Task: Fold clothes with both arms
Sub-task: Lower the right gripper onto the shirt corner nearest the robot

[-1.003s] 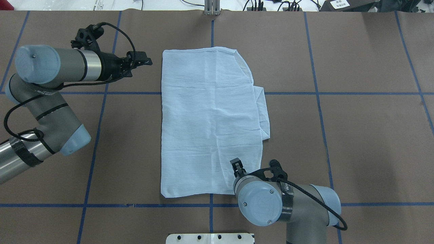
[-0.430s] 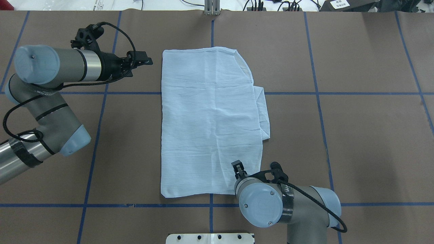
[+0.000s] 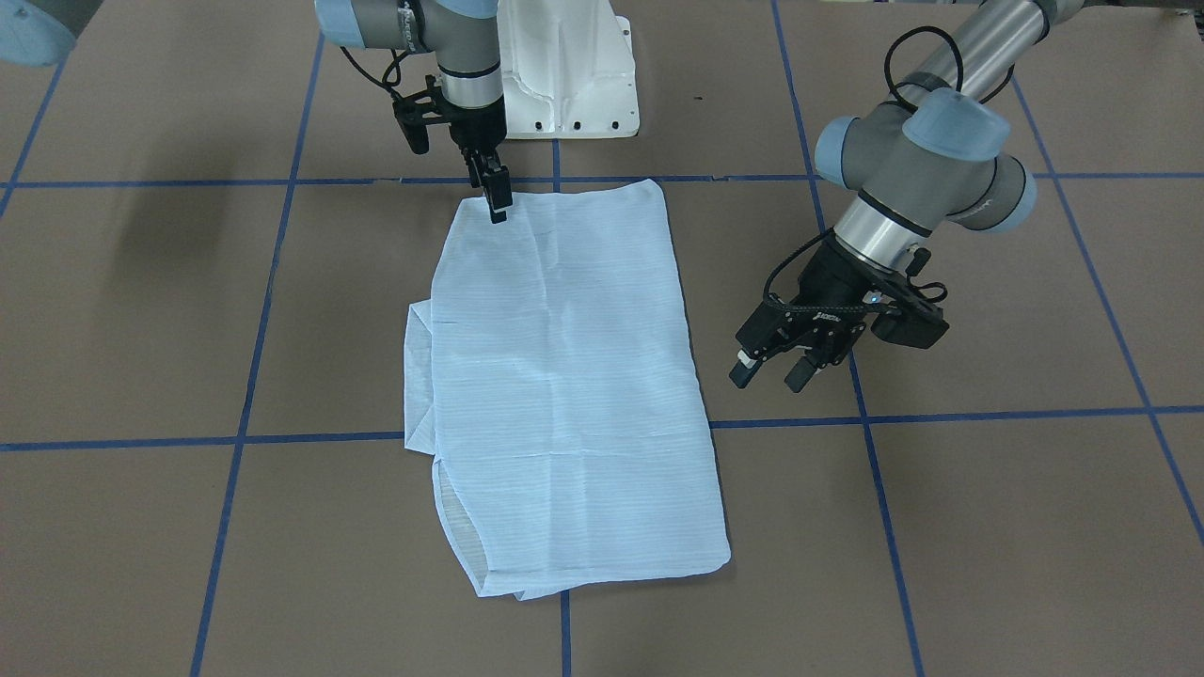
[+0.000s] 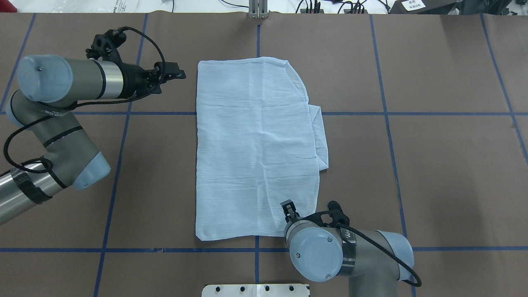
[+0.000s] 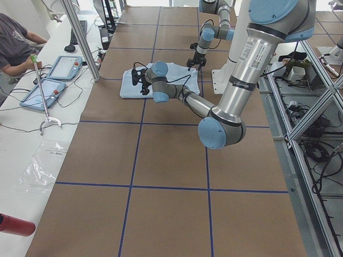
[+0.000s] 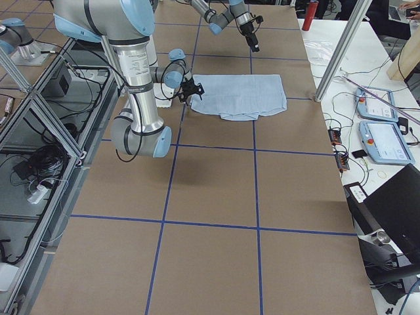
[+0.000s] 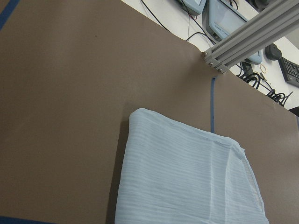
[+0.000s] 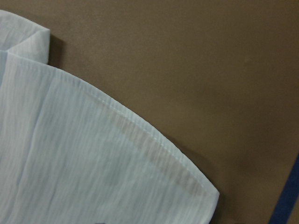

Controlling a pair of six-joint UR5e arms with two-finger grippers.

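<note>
I see a folded layer [image 3: 418,384] sticking out past one long side of the shirt [image 3: 570,384], so that layer will still poke out when I fold the shirt's hem over.
The clothes, one light-blue shirt [image 4: 255,148] folded into a long rectangle, lie flat at the table's middle, with a folded layer sticking out on one long side [image 3: 419,376]. My left gripper [image 4: 180,75] hangs open just off the shirt's far left corner, apart from it; the front view shows its fingers spread [image 3: 771,374]. My right gripper [image 3: 499,205] points straight down with its fingers still wide open over the shirt's corner nearest the robot [image 4: 288,206]; the cloth there lies flat, unlifted. The right wrist view shows only the shirt's curved hem [image 8: 140,135].
Brown table paper with blue tape lines [image 4: 123,123] surrounds the shirt. The white pedestal [image 3: 564,75] stands behind the shirt's near edge. An aluminium post [image 4: 258,10] is at the far edge. A person [image 5: 16,43] sits by tablets [image 5: 64,67] on a side bench.
My right arm has shifted slightly toward the robot's side, its gripper staying over the same shirt corner. The shirt and the left arm have not moved.
</note>
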